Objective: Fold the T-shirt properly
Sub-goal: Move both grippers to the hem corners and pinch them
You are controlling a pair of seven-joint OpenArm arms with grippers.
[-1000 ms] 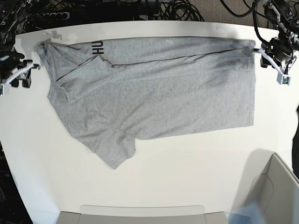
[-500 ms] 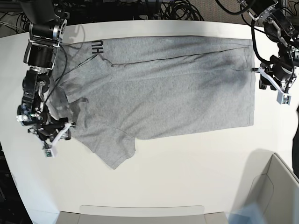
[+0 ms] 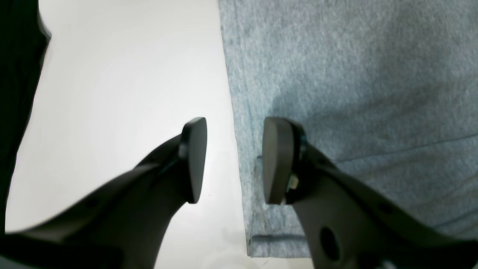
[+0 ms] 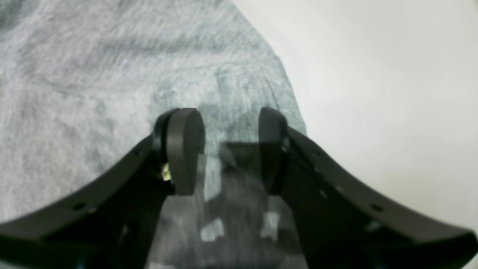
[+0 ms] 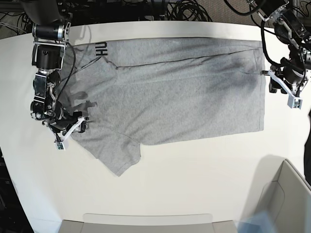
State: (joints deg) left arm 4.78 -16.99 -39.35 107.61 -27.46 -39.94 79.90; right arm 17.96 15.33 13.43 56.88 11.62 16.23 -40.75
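My right gripper should move outward and pinch the lower sleeve at its cuff corner (image 5: 118, 173), because both of my right gripper's fingers are over the T-shirt inside its edge (image 4: 231, 145).
The heather-grey T-shirt (image 5: 170, 92) lies on the white table (image 5: 194, 165) with its far side folded over, with black lettering (image 5: 101, 49) showing at its far left corner. My left gripper (image 5: 278, 86) is at the shirt's right hem. In the left wrist view the left gripper (image 3: 233, 160) is open and straddles the hem edge of the T-shirt (image 3: 354, 74), one finger over bare table. My right gripper (image 5: 73, 127) is at the shirt's left edge above the lower sleeve (image 5: 119, 155). In the right wrist view the right gripper (image 4: 228, 149) stands open low over the T-shirt (image 4: 93, 74), near its edge.
A grey box (image 5: 284, 194) stands at the near right corner. A flat tray (image 5: 146, 221) lies along the front edge. Tangled cables (image 5: 184, 9) lie behind the table. White tabletop (image 4: 373, 74) shows beside the cloth.
The right arm has swung in from the table's left edge onto the shirt's left side, then shifted slightly inward. The left gripper has shifted a little along the right hem. Both stayed open.
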